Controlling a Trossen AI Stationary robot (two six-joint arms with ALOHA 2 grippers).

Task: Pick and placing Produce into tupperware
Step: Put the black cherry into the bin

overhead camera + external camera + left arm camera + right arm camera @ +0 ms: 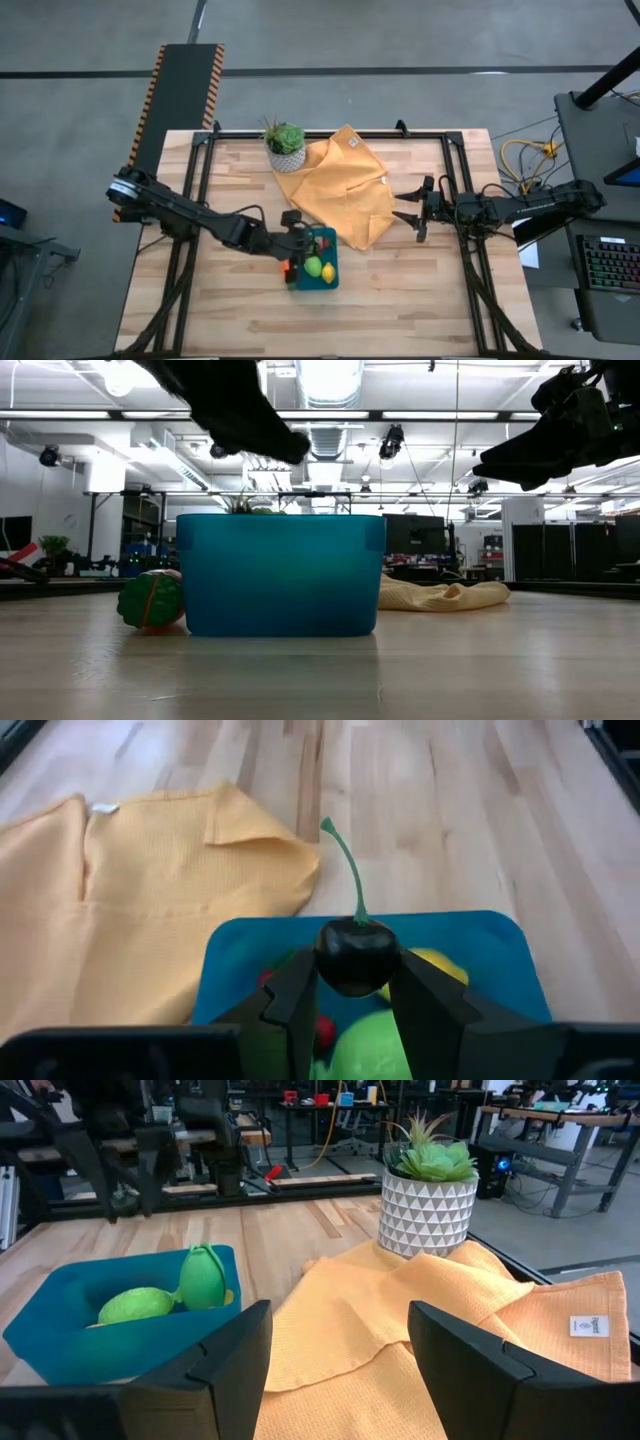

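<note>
The dark cherry is above the open part of the tupperware's bottom [350,1007]. My left gripper should keep lowering the cherry and let go of it below the tupperware's rim, next to the red piece [325,1032].
The teal tupperware [322,262] stands near the table's middle, toward its near edge, and shows in the low view as a blue box [280,575]. Inside it lie a lime-green piece [375,1045], a yellow one [440,965] and a red one [322,1030]. A green and orange piece [150,600] rests on the table against the tupperware's left side. My left gripper [355,975] is above the tupperware, shut on a dark cherry [355,952]. My right gripper [408,211] waits open over the right edge of the yellow cloth. My left gripper pinches the dark cherry's round body [355,945] between its two fingers [300,985], one on each side. The fingers come slanting down from the table's left. The cherry is lifted clear above the tupperware, and its green stem [345,860] sticks out beyond the fingertips.
A mustard-yellow cloth [340,185] lies crumpled just beyond the tupperware, toward the far edge. A leafy plant in a white patterned pot [286,147] stands at the cloth's far-left corner. Bare wood [420,290] lies on the near right and near left of the table.
</note>
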